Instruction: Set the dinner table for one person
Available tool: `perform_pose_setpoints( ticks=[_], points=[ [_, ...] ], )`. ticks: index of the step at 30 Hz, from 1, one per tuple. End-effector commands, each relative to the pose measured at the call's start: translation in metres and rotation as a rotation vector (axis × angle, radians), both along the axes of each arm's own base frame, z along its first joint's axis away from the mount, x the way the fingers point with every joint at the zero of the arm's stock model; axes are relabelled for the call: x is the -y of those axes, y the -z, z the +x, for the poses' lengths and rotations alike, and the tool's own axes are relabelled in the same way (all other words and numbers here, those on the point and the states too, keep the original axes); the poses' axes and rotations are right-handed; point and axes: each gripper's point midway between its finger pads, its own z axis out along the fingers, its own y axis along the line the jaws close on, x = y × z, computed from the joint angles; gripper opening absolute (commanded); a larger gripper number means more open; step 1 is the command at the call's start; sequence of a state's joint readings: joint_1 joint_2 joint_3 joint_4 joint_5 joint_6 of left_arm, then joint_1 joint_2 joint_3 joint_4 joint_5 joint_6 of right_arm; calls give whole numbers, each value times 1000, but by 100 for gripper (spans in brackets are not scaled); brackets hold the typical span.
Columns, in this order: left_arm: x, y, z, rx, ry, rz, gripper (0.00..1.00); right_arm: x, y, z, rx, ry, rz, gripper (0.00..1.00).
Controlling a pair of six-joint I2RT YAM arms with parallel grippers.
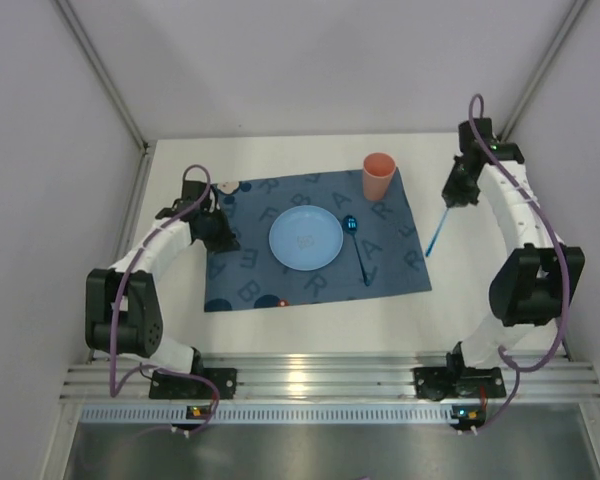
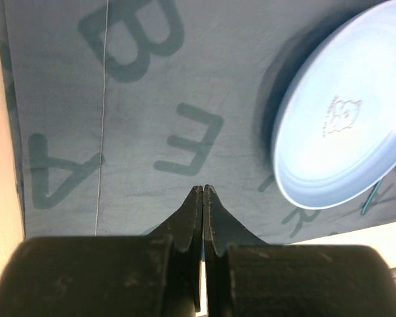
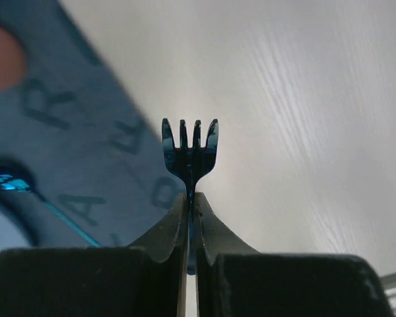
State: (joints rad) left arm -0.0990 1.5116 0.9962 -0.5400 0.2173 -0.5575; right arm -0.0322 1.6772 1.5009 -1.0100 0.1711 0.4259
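Note:
The placemat is open across the plate from the blue spoon. My right gripper should keep bringing the blue fork there (image 1: 249, 258) until the fork lies flat.
On the white dinner table (image 1: 310, 325) lies a dark blue letter-printed placemat (image 1: 250, 265). A light blue plate (image 1: 306, 238) sits at its middle, with a blue spoon (image 1: 358, 250) to its right and an orange cup (image 1: 379, 176) at the far right corner. My right gripper (image 1: 451, 198) hangs off the mat's right edge, shut on a blue fork (image 1: 436, 232). In the right wrist view the fork (image 3: 189, 145) pokes its tines past the right gripper (image 3: 190, 197). My left gripper (image 1: 223, 238) is shut and empty over the mat, left of the plate (image 2: 343, 132); its fingertips (image 2: 203, 190) meet.
Grey walls close in the table on the left, back and right. A metal rail (image 1: 310, 380) runs along the near edge, where both arm bases are bolted. A strip of bare white table (image 3: 303, 132) lies right of the placemat (image 3: 86, 132), under the fork.

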Motion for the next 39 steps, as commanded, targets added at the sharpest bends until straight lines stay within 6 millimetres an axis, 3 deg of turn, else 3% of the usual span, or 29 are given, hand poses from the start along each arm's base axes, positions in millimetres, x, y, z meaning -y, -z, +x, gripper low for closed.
perform_pose_setpoints(
  ticks=[1,3,4,6,7,8,9,10,11,12,13,14,15,16,17,19,20,26,32,35,38,39],
  points=[
    [-2,-34,17,96,10,19,0,-87,-68,14,137,-156,85,0],
    [-3,-46,21,126,11,25,0,-152,-88,28,224,-274,258,0],
    [-5,-49,20,128,7,35,0,-203,-95,20,232,-393,360,0],
    [-8,-61,22,163,1,50,0,-258,-107,30,292,-494,465,0],
    [-11,-65,22,171,-3,61,0,-299,-109,17,282,-596,529,0],
    [-15,-72,19,191,-14,80,0,-325,-97,24,270,-637,558,0],
    [-17,-77,18,207,-15,89,0,-347,-106,26,293,-683,598,0],
    [-19,-82,16,221,-20,96,0,-379,-106,12,271,-761,666,0],
    [-22,-87,11,238,-26,107,0,-403,-90,21,261,-774,704,0],
    [-24,-90,8,245,-27,113,0,-422,-102,21,288,-804,745,0],
    [-26,-90,5,248,-30,122,0,-447,-103,10,274,-858,801,0],
    [-29,-88,-2,233,-38,136,0,-468,-82,15,252,-864,819,0],
    [-31,-93,-6,250,-44,143,0,-483,-91,17,279,-886,839,0],
    [-33,-93,-11,251,-48,150,0,-501,-85,6,257,-919,860,0],
    [-36,-90,-16,242,-54,160,0,-514,-55,8,203,-909,859,0],
    [-41,-92,-26,248,-68,178,0,-531,-41,1,172,-921,875,0],
    [-43,-87,-30,239,-70,187,0,-536,-19,1,139,-908,863,0],
    [-50,-86,-54,231,-99,204,0,-548,38,-3,71,-899,842,0],
    [-57,-85,-67,208,-102,243,0,-551,63,-2,59,-888,811,0],
    [-54,-84,-68,204,-92,226,0,-551,62,5,86,-879,802,2],
    [-49,-83,-66,199,-80,206,0,-553,60,6,99,-883,806,46],
    [-48,-83,-66,197,-78,204,0,-552,59,7,102,-882,803,65]
  ],
)
